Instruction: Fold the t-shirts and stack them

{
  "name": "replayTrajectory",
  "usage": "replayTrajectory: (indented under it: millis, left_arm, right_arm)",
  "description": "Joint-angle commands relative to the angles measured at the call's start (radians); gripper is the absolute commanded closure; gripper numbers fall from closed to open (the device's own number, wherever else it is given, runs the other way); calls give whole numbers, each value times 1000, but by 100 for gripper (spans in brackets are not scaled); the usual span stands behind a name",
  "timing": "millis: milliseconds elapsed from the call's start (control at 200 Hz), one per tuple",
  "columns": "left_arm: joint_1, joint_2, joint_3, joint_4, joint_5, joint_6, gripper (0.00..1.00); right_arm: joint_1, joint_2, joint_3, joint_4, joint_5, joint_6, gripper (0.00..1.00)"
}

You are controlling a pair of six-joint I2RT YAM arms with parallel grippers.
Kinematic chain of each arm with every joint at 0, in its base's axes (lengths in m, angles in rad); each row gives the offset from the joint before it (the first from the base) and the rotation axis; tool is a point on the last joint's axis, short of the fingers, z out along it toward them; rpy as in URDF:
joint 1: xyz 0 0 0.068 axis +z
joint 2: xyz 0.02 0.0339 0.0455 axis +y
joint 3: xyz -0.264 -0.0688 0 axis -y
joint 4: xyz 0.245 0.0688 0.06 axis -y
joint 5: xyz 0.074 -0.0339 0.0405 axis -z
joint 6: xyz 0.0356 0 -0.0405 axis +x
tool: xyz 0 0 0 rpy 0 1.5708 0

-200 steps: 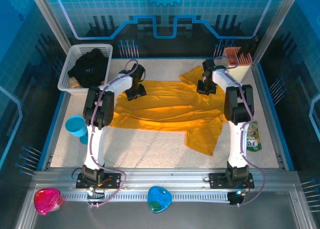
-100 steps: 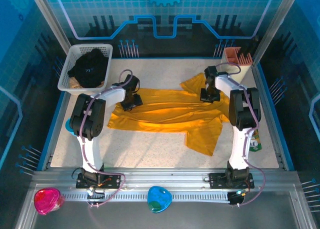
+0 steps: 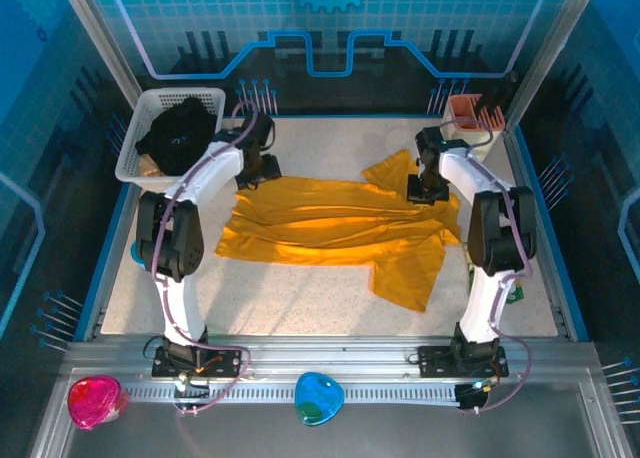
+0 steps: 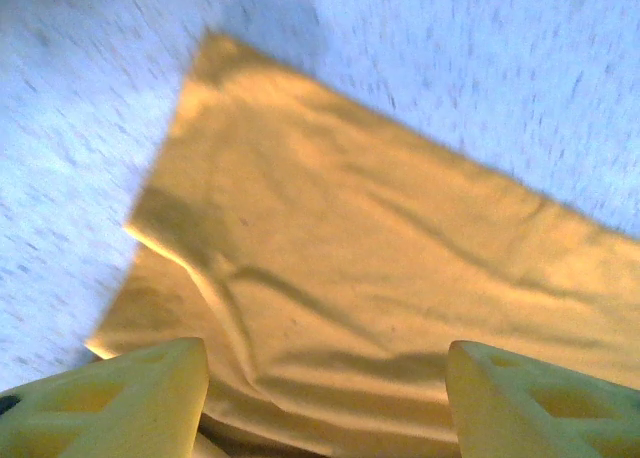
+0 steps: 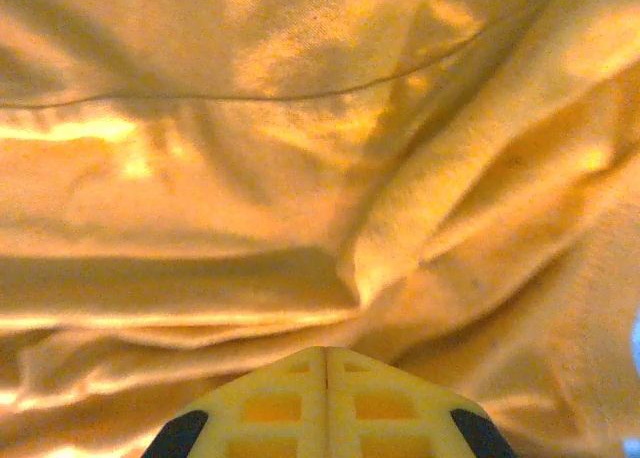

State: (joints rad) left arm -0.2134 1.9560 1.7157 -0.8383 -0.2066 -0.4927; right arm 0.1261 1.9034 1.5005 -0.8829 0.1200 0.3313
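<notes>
The golden-yellow t-shirt's body (image 3: 325, 225) is gathered by long creases (image 3: 300, 219), so it will spread out wider and smoother when I pull its far edge.
The golden-yellow t-shirt (image 3: 330, 223) lies spread across the middle of the table, one sleeve hanging toward the front right. My left gripper (image 3: 258, 166) hovers over the shirt's far left edge; in the left wrist view it (image 4: 325, 398) stands open, with wrinkled yellow cloth (image 4: 380, 258) below and nothing between the fingers (image 4: 110, 398). My right gripper (image 3: 425, 190) is low on the shirt's far right part. Its fingertips (image 5: 325, 363) are pressed together, and folds of cloth (image 5: 250, 178) run up into them. The black t-shirt (image 3: 178, 133) sits bunched in the white basket (image 3: 205, 94).
The basket stands at the back left corner. A teal cup (image 3: 140, 250) is at the left edge behind my left arm. An orange holder (image 3: 470, 113) stands at the back right, and a green packet (image 3: 515, 288) lies by the right arm.
The left gripper rose, staying over the shirt's far left edge. The right gripper moved nearer and rightward, dragging the shirt's far edge with it.
</notes>
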Motion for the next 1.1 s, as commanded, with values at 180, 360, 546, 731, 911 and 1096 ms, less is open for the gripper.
replayTrajectory:
  millis: [180,360,546,731,911,1096]
  left_arm:
    - [96,170,142,-45,-39,178,50]
    - [125,266,218,-38,-11,258,51]
    - [139,331,267,-45,-11,301,51]
    - [152,388,312,-72,-15,329,51]
    - [152,433,350,-77,-2,372,51]
    - [154,514,451,-127,-7,406,51]
  right_arm:
    - [6,-145,-123,2,-69,5,100]
    - [7,-207,-170,8,-77,8,100]
    - [11,-249,-194,10,-84,14,100]
    - [15,-262,-211,11,-86,15,100]
    - [17,-270,-225,13,-85,16,100]
    - [20,-274,-233,13,-88,19,100]
